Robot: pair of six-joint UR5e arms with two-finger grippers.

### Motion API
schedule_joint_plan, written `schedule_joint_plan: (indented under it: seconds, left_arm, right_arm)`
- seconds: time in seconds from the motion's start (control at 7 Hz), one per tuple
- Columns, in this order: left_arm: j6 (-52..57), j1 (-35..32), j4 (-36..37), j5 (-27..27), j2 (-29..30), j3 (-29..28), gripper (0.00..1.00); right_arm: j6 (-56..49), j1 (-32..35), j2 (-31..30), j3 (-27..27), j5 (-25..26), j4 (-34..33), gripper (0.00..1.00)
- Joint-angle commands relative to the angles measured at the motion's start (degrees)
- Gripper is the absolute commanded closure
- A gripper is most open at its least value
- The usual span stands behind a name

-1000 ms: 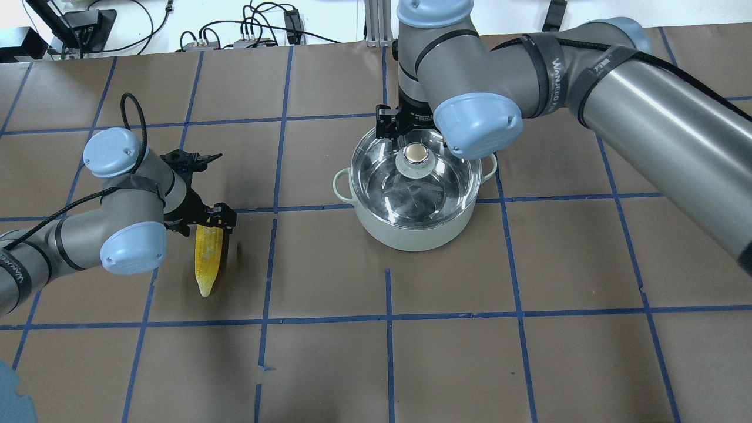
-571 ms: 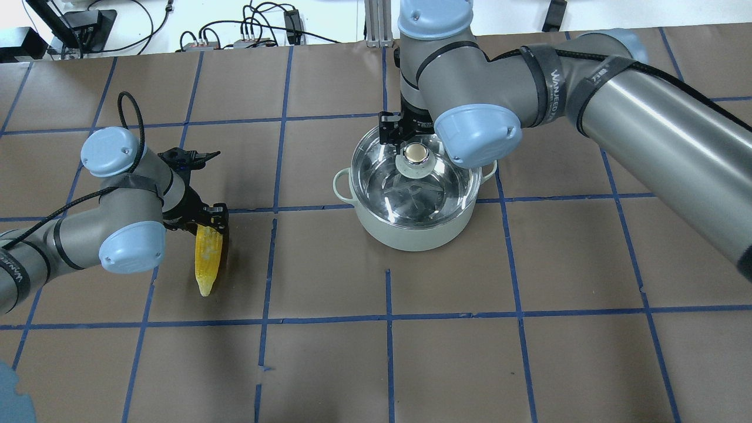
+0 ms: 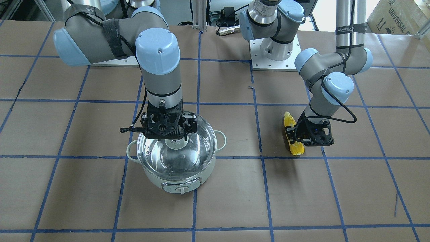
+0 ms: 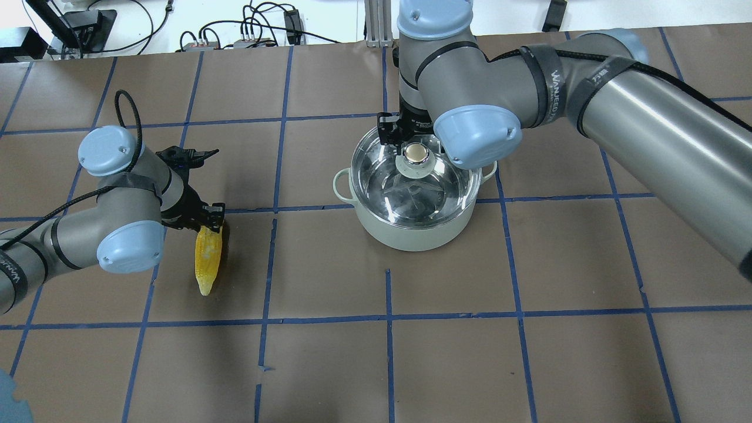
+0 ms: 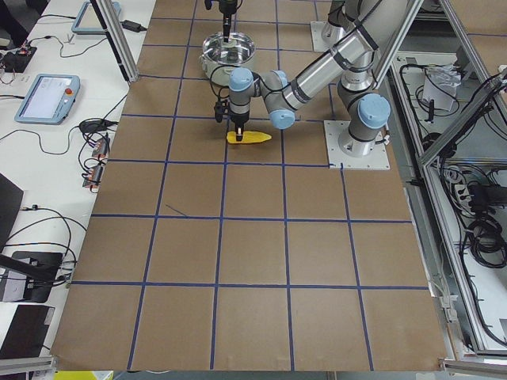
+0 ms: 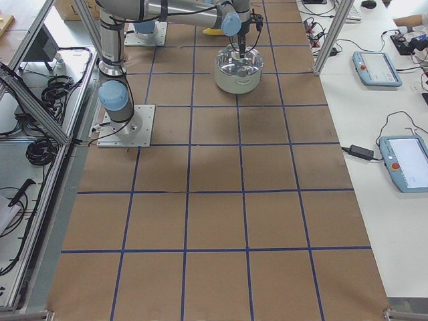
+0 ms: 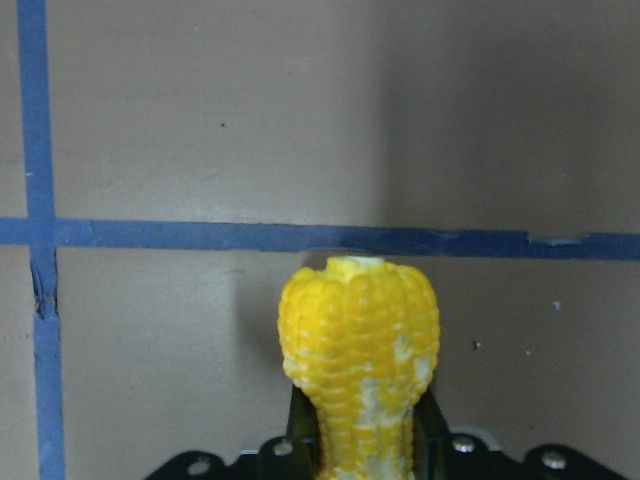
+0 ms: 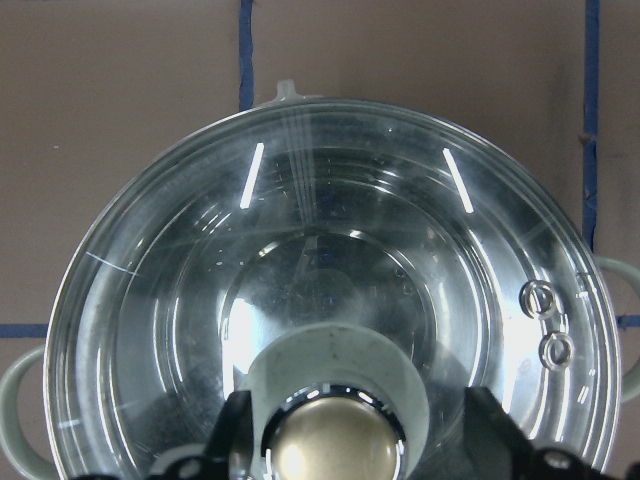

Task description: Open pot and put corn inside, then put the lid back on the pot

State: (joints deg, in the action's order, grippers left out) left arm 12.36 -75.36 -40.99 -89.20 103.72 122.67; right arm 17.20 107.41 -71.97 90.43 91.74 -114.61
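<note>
Shiny steel rings (image 8: 330,275) can be seen through the clear glass lid, so the robot should expect the pale mint pot (image 3: 179,177) to be empty when the lid is lifted.
The pale mint pot (image 4: 411,235) stands mid-table with the clear glass lid (image 4: 405,191) on it. My right gripper (image 4: 416,154) is open and straddles the lid's gold knob (image 8: 335,445); its fingers (image 8: 235,430) stand on either side of the knob's base. The yellow corn (image 4: 208,261) lies on the table at the left. My left gripper (image 4: 211,226) is shut on its thick end. In the left wrist view the corn (image 7: 360,370) sits between the two fingers (image 7: 300,425). It also shows in the front view (image 3: 289,122).
Brown paper with a blue tape grid (image 4: 388,317) covers the table. Cables and electronics (image 4: 252,35) lie along the far edge. The robot's base plate (image 3: 275,60) is behind the arms. The pot's control panel (image 3: 181,187) faces away from the robot.
My left gripper's jaws have narrowed onto the corn's thick end; the corn still lies in place. The right gripper has shifted slightly over the lid knob.
</note>
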Motion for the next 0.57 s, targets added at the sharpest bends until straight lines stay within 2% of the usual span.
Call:
schedule_joint_plan:
  seconds: [0.0, 0.29, 0.43]
  left_arm:
    - [-0.1, -0.6, -1.4, -0.1, -1.6, -0.8, 0.86]
    - [-0.1, -0.7, -8.5, -0.1, -5.3, -3.4, 0.86]
    - [-0.1, -0.7, -13.5, -0.2, -7.5, -5.6, 0.86]
  right_arm:
    - [-0.1, 0.7, 0.2, 0.1, -0.1, 0.1, 0.31]
    - [-0.1, 0.7, 0.2, 0.0, -0.1, 0.2, 0.44]
    - [-0.1, 0.7, 0.1, 0.0, -0.1, 0.4, 0.55]
